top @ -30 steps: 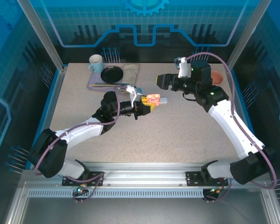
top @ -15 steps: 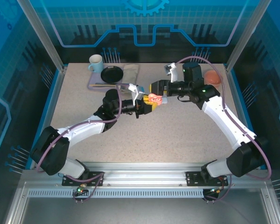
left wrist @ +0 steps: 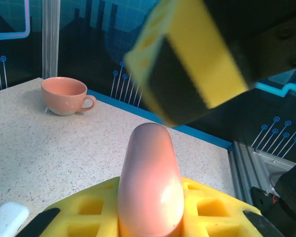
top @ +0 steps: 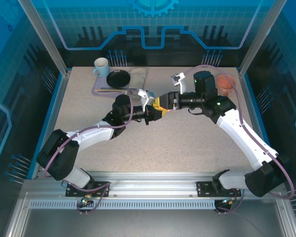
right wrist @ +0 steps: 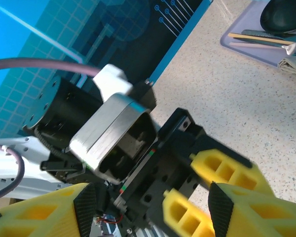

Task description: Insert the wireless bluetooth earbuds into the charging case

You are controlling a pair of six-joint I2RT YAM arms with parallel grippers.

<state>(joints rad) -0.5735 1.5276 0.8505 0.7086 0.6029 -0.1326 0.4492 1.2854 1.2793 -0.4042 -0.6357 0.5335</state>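
The robot's right gripper has its open fingers clear of the salmon-pink charging case (left wrist: 150,177), so the left gripper should keep carrying the case down until it rests on the empty tabletop (top: 150,132).
A salmon-pink, pebble-like charging case (left wrist: 150,177) stands upright between the yellow fingers (left wrist: 222,207) of my left gripper (left wrist: 150,202), which is shut on it. My left gripper (top: 156,113) is held above the table's middle. My right gripper (top: 165,103) has come in from the right and meets it tip to tip, covering the case in the top view. One yellow-and-black right finger (left wrist: 197,54) hangs blurred just above the case. In the right wrist view my own gripper (right wrist: 153,217) is open, its fingers wide apart around the left gripper's fingers (right wrist: 227,173). The earbuds are out of view.
A salmon cup (top: 226,83) stands at the back right, also seen as the cup (left wrist: 64,95). At the back left a tray (top: 99,90) holds a black bowl (top: 118,78) and cutlery, with a mug (top: 101,66) and a cloth (top: 138,75). A white rounded object (left wrist: 7,219) lies low left.
My right gripper swung left and closed in on the left gripper until it covers the case, its jaws narrowing somewhat. The left gripper kept its grip and shifted slightly.
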